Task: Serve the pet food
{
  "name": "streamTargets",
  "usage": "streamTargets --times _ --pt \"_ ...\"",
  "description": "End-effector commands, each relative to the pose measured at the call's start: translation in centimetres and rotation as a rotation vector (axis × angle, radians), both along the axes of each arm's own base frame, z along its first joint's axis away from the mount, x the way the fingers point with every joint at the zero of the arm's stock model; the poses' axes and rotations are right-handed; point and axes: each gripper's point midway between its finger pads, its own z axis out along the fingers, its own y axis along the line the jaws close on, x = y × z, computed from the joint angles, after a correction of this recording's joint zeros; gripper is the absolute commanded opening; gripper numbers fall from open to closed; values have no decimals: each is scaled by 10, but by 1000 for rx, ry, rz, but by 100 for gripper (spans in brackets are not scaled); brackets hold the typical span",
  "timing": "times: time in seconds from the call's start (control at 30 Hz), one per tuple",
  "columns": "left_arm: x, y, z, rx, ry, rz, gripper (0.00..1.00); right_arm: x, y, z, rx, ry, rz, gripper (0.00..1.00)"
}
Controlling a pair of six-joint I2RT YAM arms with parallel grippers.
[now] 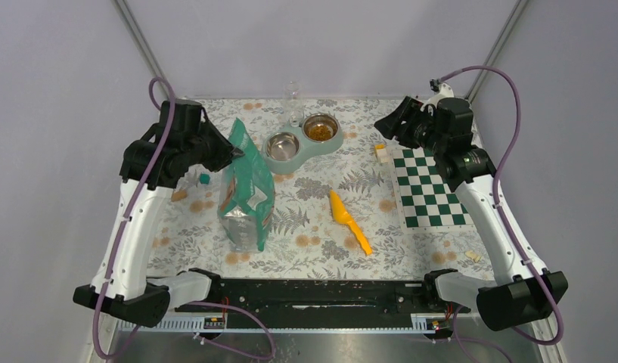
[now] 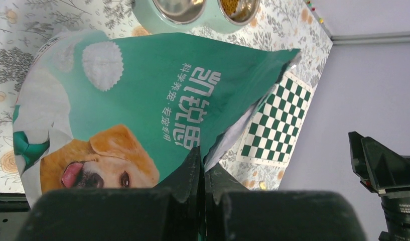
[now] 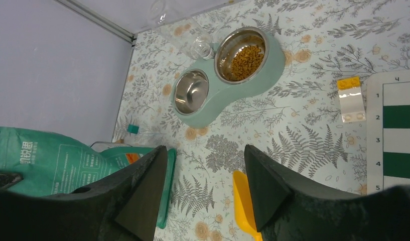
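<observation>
The robot's left gripper has the bag (image 1: 249, 198) upright, and the cloth (image 1: 296, 203) beside the orange scoop is free, so the robot should keep carrying the bag until it stands there.
The pet food (image 1: 319, 131) (image 3: 245, 60) is brown kibble in the right steel bowl of a pale-green double feeder (image 1: 336, 144) (image 3: 233, 98); the left bowl (image 1: 282, 144) holds none. A teal-and-white dog-picture bag (image 1: 245, 189) (image 2: 142, 85) stands upright at the left centre. My left gripper (image 1: 234, 153) (image 2: 202, 165) is shut on the bag's top edge. An orange scoop (image 1: 349, 221) (image 3: 245, 201) lies flat on the cloth, mid-table. My right gripper (image 1: 383, 125) (image 3: 205, 186) hangs open and empty at the back right, above the cloth, apart from the scoop.
A green-and-white checkerboard mat (image 1: 428, 187) lies at the right. A small yellow-and-white block (image 1: 380, 151) (image 3: 351, 98) sits by its corner. A clear glass (image 1: 293, 102) stands behind the feeder. A tiny teal cube (image 1: 204, 179) lies left of the bag.
</observation>
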Motion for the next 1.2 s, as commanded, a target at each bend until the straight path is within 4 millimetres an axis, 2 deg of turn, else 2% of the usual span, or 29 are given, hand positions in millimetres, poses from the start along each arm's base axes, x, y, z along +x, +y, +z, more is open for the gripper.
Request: streamTargets --times 0.0,0.13,0.27,0.4,0.67,0.83,1.03,1.17 --pt "9 -36 156 -270 -495 -64 0 -8 -4 11 6 -40 -27 65" --pt "6 -47 169 -298 -511 -79 0 -10 -6 9 2 -39 -34 65" --pt "6 -47 185 -321 -528 -56 0 -12 -7 9 0 -39 -41 65" --pt "5 -51 191 -373 -525 -38 0 -12 -9 9 1 -41 -50 65" --pt "-2 -78 201 -448 -503 -97 0 -13 -10 8 3 -36 -59 65" --pt "-7 -91 202 -472 -485 -131 0 -12 -11 6 4 -29 -65 65" --pt "-9 -80 200 -462 -493 -77 0 -15 -11 0 9 -16 -68 65" --pt "-8 -80 185 -431 -472 -77 0 -14 -8 -5 12 1 -58 65"
